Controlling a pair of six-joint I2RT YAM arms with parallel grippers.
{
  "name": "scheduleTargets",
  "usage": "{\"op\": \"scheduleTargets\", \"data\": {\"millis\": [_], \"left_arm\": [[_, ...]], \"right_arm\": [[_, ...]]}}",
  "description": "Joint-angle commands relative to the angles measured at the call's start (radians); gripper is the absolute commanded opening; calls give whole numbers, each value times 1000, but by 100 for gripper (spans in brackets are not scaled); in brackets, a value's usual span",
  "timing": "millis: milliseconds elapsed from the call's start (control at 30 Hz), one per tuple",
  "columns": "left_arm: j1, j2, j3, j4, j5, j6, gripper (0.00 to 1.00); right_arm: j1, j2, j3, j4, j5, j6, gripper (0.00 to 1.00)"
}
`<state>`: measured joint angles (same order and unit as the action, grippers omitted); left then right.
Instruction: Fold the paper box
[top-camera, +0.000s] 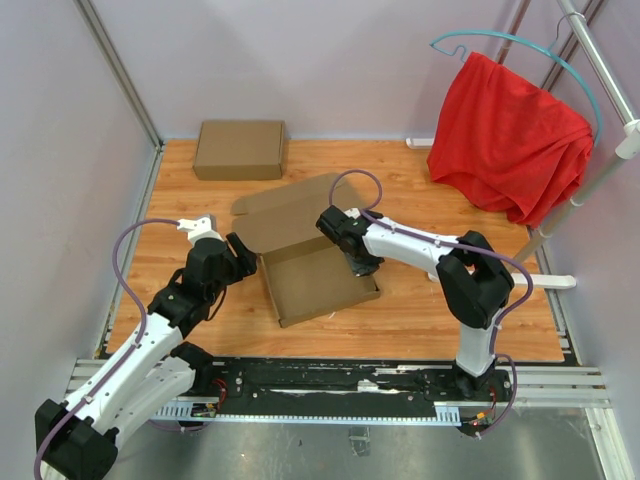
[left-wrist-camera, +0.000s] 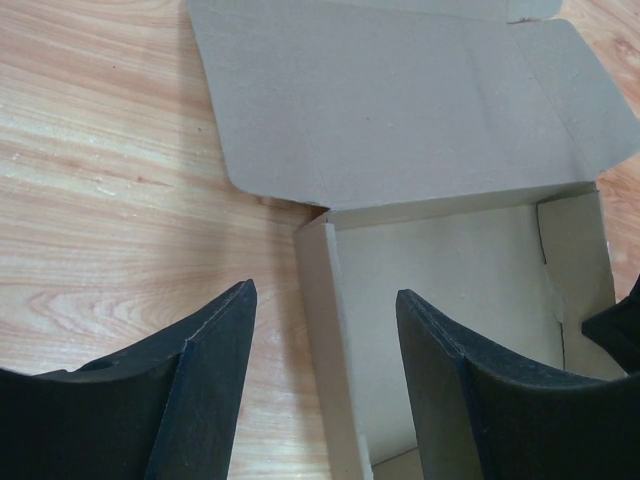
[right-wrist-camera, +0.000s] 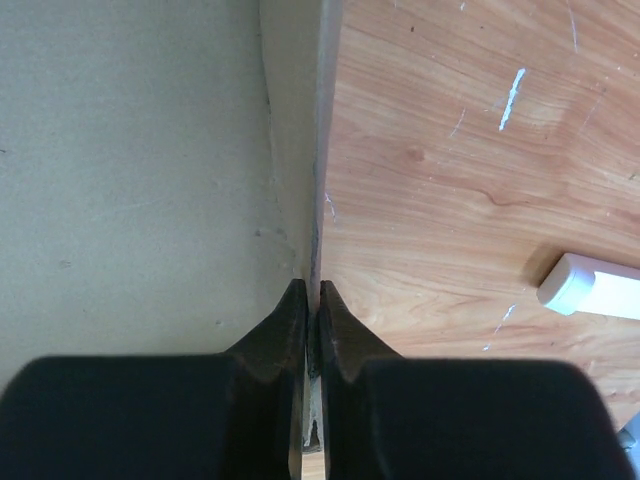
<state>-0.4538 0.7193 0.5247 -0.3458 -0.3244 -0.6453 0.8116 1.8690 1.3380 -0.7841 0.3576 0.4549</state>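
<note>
The paper box (top-camera: 308, 290) lies crooked to the table's front edge, so next my right gripper turns the box square before both grippers take the lid flap's sides (top-camera: 285, 215).
The paper box (top-camera: 312, 276) is a brown cardboard tray in mid-table, with its lid flap (top-camera: 285, 212) lying open and flat behind it. My right gripper (top-camera: 363, 266) is shut on the box's right side wall (right-wrist-camera: 312, 180), one finger inside and one outside. My left gripper (top-camera: 246, 258) is open at the box's left side; its fingers (left-wrist-camera: 215, 340) straddle the upright left wall (left-wrist-camera: 320, 330) without touching it. The lid flap (left-wrist-camera: 400, 100) fills the top of the left wrist view.
A second, fully formed flat cardboard box (top-camera: 240, 149) lies at the back left. A red cloth (top-camera: 510, 135) hangs on a hanger from a rack at the right. A white bar (right-wrist-camera: 590, 285) lies on the table right of the box.
</note>
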Motion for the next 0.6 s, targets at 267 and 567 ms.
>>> {"op": "scheduleTargets", "data": {"millis": [267,567], "left_arm": [[6,-1,-14,15,4,24,63],[6,-4,-21,21,6,25,63]], "right_arm": [[-22,5,13,33,3,12,37],[-25,106,115,-12,67,1,1]]}}
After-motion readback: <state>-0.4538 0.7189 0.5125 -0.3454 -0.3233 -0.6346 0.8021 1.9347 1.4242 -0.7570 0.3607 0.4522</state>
